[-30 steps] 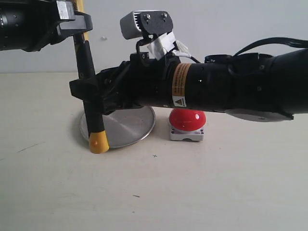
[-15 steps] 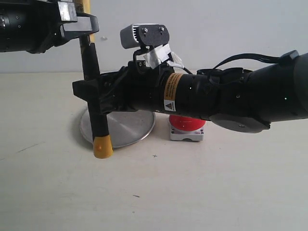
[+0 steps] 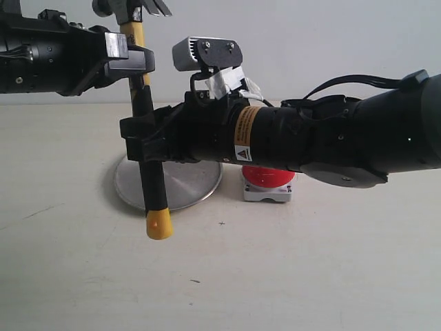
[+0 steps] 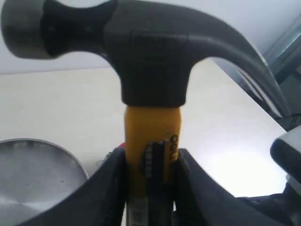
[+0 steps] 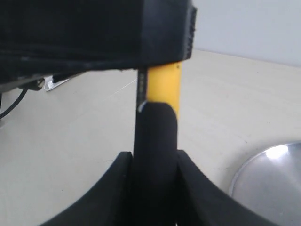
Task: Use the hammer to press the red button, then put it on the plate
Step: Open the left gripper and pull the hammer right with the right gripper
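The robot's left gripper is closed tight on the yellow neck (image 3: 132, 32), so it should let go and back away before the right gripper, which holds the black handle, swings the hammer to the red button (image 3: 269, 178).
The hammer (image 3: 150, 181) hangs nearly upright in the air, head up, yellow end just above the table. My left gripper (image 3: 138, 65) is shut on its yellow neck (image 4: 151, 136) right below the dark steel head (image 4: 150, 56). My right gripper (image 3: 141, 134) reaches across from the right and is shut on the black handle (image 5: 155, 141) lower down. The silver plate (image 3: 186, 183) lies behind the hammer's end. The red button (image 3: 265, 178) on its grey base sits to the plate's right, its top hidden behind my right arm.
My right arm (image 3: 310, 134) spans the scene over the button, a grey camera block (image 3: 207, 48) mounted on it. The beige table (image 3: 275, 276) stretches bare toward the front. A pale wall stands behind.
The hammer has come down and shifted right, its head now in view at the top. My left gripper moved right with it while still holding it, and my right gripper has just closed on the handle.
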Controlling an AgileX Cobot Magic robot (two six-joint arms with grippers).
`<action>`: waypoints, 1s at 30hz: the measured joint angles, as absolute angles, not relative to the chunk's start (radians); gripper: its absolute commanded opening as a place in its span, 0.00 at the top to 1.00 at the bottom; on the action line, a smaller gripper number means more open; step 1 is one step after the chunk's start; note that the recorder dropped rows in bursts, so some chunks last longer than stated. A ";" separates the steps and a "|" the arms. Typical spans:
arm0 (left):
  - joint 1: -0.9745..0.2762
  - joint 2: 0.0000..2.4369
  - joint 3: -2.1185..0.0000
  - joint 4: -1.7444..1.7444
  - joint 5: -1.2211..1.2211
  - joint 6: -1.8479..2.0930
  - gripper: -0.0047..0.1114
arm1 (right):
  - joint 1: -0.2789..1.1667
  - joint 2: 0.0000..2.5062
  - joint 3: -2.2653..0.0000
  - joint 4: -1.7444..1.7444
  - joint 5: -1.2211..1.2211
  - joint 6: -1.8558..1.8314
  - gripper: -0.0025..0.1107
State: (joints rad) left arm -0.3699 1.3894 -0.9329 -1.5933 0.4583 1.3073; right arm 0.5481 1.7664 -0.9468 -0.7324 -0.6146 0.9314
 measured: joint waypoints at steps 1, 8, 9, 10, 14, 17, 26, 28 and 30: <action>-0.370 1.389 -0.935 -1.591 0.463 1.307 0.96 | 0.548 1.766 -0.947 -0.734 -0.615 0.933 0.98; -0.370 1.389 -0.939 -1.591 0.470 1.327 0.96 | 0.548 1.766 -0.949 -0.734 -0.615 0.937 0.98; -0.370 1.389 -0.939 -1.591 0.470 1.327 0.95 | 0.548 1.766 -0.949 -0.734 -0.615 0.937 0.98; -0.370 1.389 -0.939 -1.591 0.471 1.327 0.92 | 0.548 1.766 -0.949 -0.734 -0.615 0.939 0.98; -0.370 1.389 -0.941 -1.587 0.471 1.327 0.74 | 0.548 1.766 -0.949 -0.717 -0.617 0.941 0.98; -0.370 1.389 -0.943 -1.583 0.476 1.327 0.55 | 0.548 1.766 -0.949 -0.700 -0.617 0.941 0.98; -0.370 1.357 -0.957 -1.572 0.543 1.327 0.55 | 0.550 1.679 -0.941 -0.607 -0.395 0.926 0.98; -0.370 1.334 -0.951 -1.563 0.543 1.327 0.64 | 0.550 1.618 -0.941 -0.593 -0.308 0.894 0.98; -0.370 1.307 -0.940 -1.560 0.543 1.327 0.82 | 0.550 1.566 -0.941 -0.588 -0.229 0.871 0.98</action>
